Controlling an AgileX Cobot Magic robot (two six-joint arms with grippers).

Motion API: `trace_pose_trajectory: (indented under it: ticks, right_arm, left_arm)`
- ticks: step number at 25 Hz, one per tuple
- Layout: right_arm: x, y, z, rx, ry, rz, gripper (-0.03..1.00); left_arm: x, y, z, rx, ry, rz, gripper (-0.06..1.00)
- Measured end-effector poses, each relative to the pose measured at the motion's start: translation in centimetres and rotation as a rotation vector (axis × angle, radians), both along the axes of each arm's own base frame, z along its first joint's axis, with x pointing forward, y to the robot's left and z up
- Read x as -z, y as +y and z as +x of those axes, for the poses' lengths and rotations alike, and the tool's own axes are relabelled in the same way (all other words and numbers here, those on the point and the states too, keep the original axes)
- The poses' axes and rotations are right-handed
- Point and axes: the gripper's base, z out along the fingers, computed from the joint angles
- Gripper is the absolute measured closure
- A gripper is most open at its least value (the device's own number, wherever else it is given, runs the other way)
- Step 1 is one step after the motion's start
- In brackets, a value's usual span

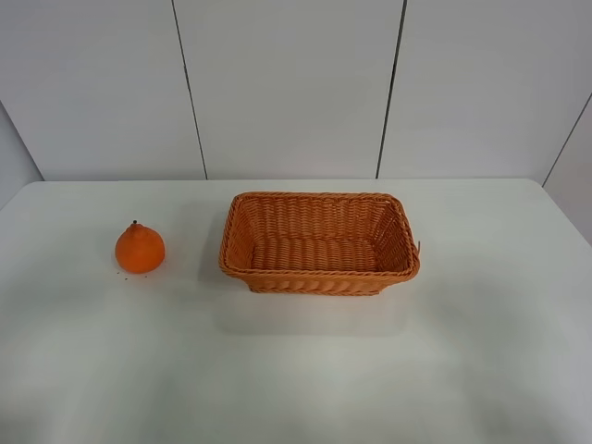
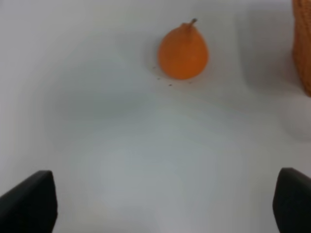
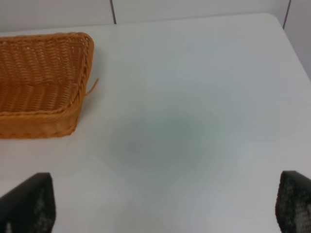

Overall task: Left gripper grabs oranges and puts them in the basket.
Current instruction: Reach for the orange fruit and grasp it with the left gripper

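The left gripper continues to move forward with its fingers wide until they are on both sides of the orange's narrow top by the stem, as the orange [image 1: 140, 251] stands clear of the basket's side.
A bright orange [image 1: 140, 248] with a knobby top and a dark stem sits on the white table, left of the basket. The woven wicker basket [image 1: 319, 242] stands at the table's middle and holds nothing. No arm shows in the exterior high view. In the left wrist view the left gripper [image 2: 165, 206] is open, its black fingertips [image 2: 30, 201] wide apart, with the orange [image 2: 183, 50] well ahead of them and the basket's edge [image 2: 302, 43] at the side. In the right wrist view the right gripper [image 3: 165, 206] is open over bare table beside the basket [image 3: 41, 82].
The white table [image 1: 296, 370] ends at a white panelled wall [image 1: 287, 83] behind the basket. A loose wicker strand [image 3: 92, 86] sticks out from the basket's corner. Small dark specks lie by the orange.
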Motion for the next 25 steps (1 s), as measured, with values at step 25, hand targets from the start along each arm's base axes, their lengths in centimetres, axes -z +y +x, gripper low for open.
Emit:
trace_pose_trajectory:
  ticks: [25]
  right_arm:
    - [0.0,0.0,0.0,0.0,0.0,0.0,0.27]
  left_arm:
    - [9.3,-0.9,34.0,0.075,0.429,-0.062,-0.05]
